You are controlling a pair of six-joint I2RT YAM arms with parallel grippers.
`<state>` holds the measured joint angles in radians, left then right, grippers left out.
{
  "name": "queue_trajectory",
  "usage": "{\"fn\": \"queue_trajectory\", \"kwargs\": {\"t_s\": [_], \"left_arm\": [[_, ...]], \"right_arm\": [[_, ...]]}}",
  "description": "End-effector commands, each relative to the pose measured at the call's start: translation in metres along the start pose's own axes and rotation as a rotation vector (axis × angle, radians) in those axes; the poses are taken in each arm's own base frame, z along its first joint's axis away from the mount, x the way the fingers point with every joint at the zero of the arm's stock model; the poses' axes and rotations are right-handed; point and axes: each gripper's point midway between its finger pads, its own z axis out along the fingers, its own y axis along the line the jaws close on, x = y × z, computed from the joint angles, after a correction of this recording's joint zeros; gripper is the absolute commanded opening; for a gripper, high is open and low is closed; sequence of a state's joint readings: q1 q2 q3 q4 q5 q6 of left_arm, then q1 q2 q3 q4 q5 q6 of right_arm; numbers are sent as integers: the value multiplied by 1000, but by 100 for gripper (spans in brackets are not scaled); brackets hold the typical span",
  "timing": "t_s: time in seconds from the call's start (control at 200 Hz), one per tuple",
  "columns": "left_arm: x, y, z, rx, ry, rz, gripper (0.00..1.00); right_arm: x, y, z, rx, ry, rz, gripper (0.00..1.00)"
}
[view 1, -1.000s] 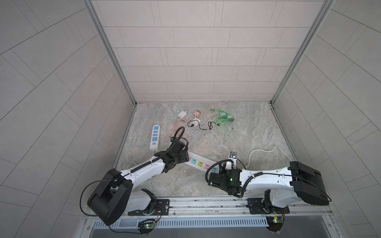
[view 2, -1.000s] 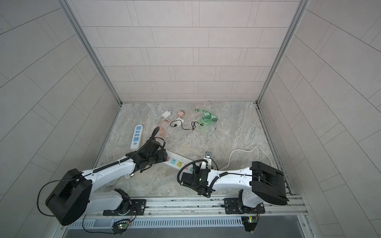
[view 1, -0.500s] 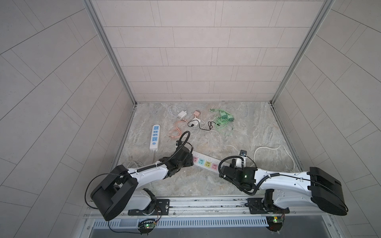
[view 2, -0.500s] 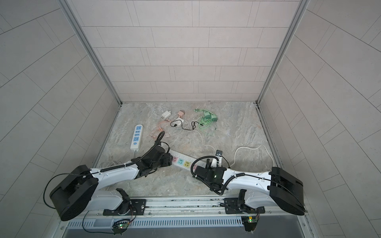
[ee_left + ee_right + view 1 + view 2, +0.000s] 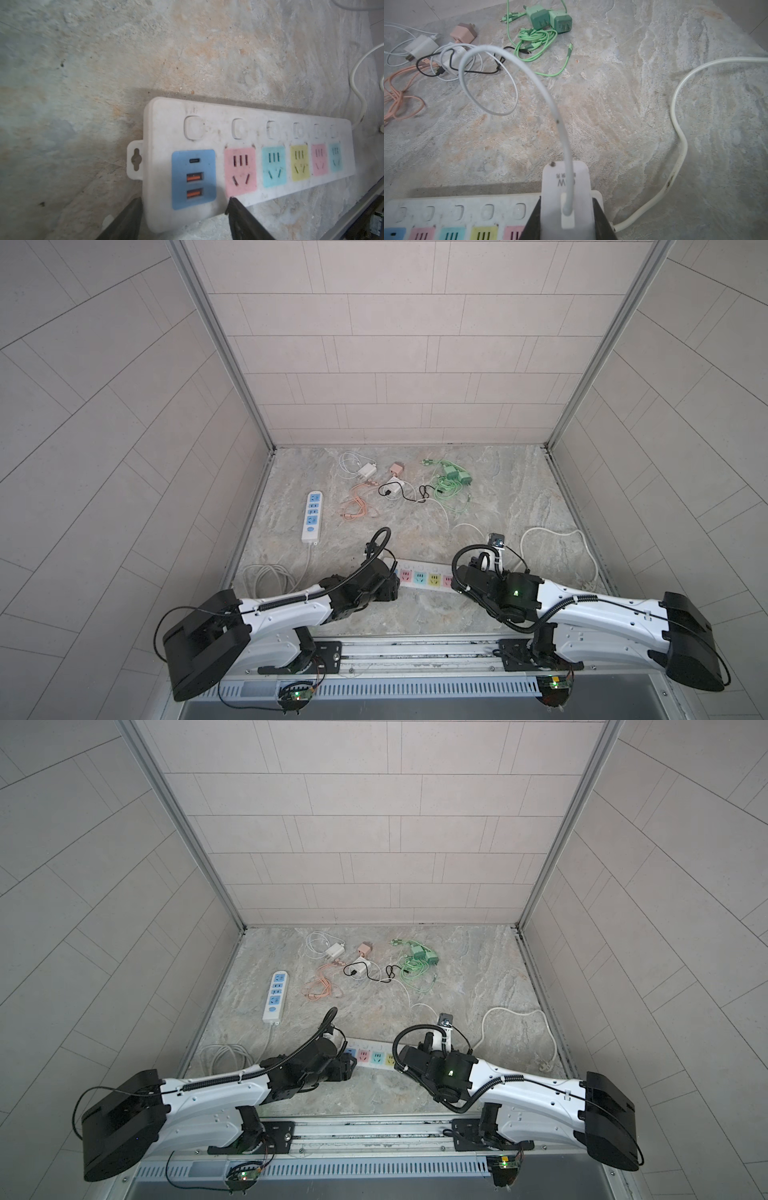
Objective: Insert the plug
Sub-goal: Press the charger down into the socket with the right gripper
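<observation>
My right gripper has the white charger plug (image 5: 566, 184) hanging too far toward the strip's cord end, so it should move the plug back over the teal end socket (image 5: 335, 157) before it presses down.
A white power strip (image 5: 419, 577) (image 5: 374, 1057) with coloured sockets lies near the front of the stone floor. In the left wrist view my left gripper (image 5: 185, 199) straddles its blue USB end (image 5: 193, 178), with both fingers against the strip's edges. My right gripper (image 5: 565, 207) is shut on a white charger plug (image 5: 550, 187), held upright over the far end of the strip (image 5: 456, 209) beside the last pink socket. Its thin white cable (image 5: 508, 60) arcs away. The plug's pins are hidden. In both top views the wrists cover the fingers.
A blue-and-white power strip (image 5: 312, 516) lies at the left with a coiled white cord (image 5: 266, 580). White (image 5: 365, 470), pink (image 5: 397, 467) and green chargers (image 5: 453, 477) with tangled cables sit at the back. The strip's thick cord (image 5: 552, 535) loops right. Tiled walls enclose the floor.
My left gripper, already at the strip's USB end, came forward as that end swung forward, and its jaws narrowed around it. My right arm carried the plug to the right, over the strip's other end.
</observation>
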<state>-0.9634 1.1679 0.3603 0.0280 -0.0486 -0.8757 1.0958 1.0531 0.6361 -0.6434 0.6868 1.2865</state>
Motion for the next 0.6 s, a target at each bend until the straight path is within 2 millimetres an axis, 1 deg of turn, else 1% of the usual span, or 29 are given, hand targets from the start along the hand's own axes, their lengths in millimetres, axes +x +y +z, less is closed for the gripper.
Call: {"fn": "queue_trajectory", "kwargs": {"t_s": [0.0,0.14,0.21,0.32,0.395,0.595], "left_arm": [[5,1,-2,-1,5,-8,71],[2,3,-7,-17,-6,3,72],[-1,9,-13,-41,-28,6,73],[-8,14,-23,-56,-70,12,75],[-14,18,-30,-65,-108,7,79],[-24,25,-41,-67,-189,-3,81]], "right_arm": [[4,-1,-2,17,26,-37,1],[20,4,6,7,58,-35,1],[25,7,7,9,66,-50,1],[27,10,6,26,69,-61,1],[30,12,7,17,68,-59,1],[32,11,8,25,52,-58,1]]}}
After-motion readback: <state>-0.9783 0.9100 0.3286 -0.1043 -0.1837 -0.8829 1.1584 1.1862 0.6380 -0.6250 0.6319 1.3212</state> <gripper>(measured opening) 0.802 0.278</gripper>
